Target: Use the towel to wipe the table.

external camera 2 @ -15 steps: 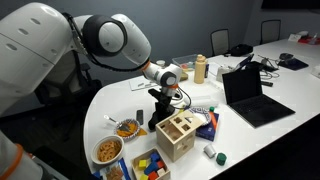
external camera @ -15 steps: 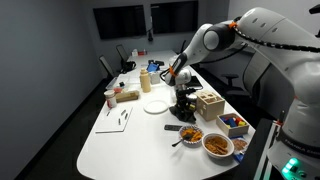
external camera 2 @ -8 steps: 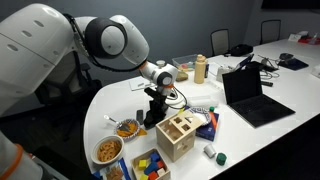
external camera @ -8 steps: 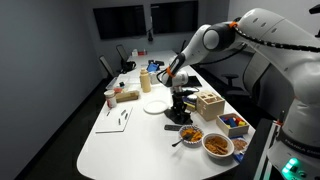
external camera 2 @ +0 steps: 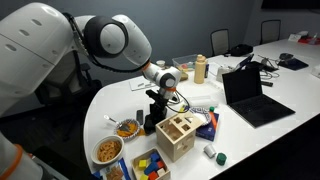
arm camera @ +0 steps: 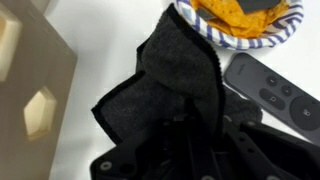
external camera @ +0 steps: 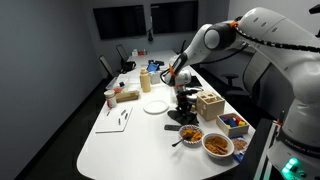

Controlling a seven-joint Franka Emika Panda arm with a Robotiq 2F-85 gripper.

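Note:
The towel's front fold [arm camera: 188, 42] comes up to the striped bowl next to the wooden box, so the robot's gripper should pull the towel back toward the white plate [external camera: 155, 106].
A black towel [arm camera: 160, 85] hangs crumpled from my gripper [arm camera: 185, 140], which is shut on it. The towel's lower end rests on the white table [external camera: 130, 145]. In both exterior views the gripper [external camera: 184, 98] [external camera 2: 158, 102] points down at the table between a wooden box and a snack bowl, with the towel [external camera: 183, 115] [external camera 2: 151, 122] bunched beneath it. The fingertips are hidden in the dark cloth.
A wooden shape-sorter box [external camera: 208, 104] [external camera 2: 175, 135] [arm camera: 25, 90] stands close beside the towel. A striped bowl of orange snacks [arm camera: 240, 20] [external camera: 191, 135] [external camera 2: 126, 128] and a grey remote [arm camera: 270, 90] lie next to it. A white plate [external camera: 154, 105], a bottle [external camera 2: 200, 68] and a laptop [external camera 2: 250, 95] are further off.
The gripper with the towel has shifted slightly sideways over the table and back; the towel stays held.

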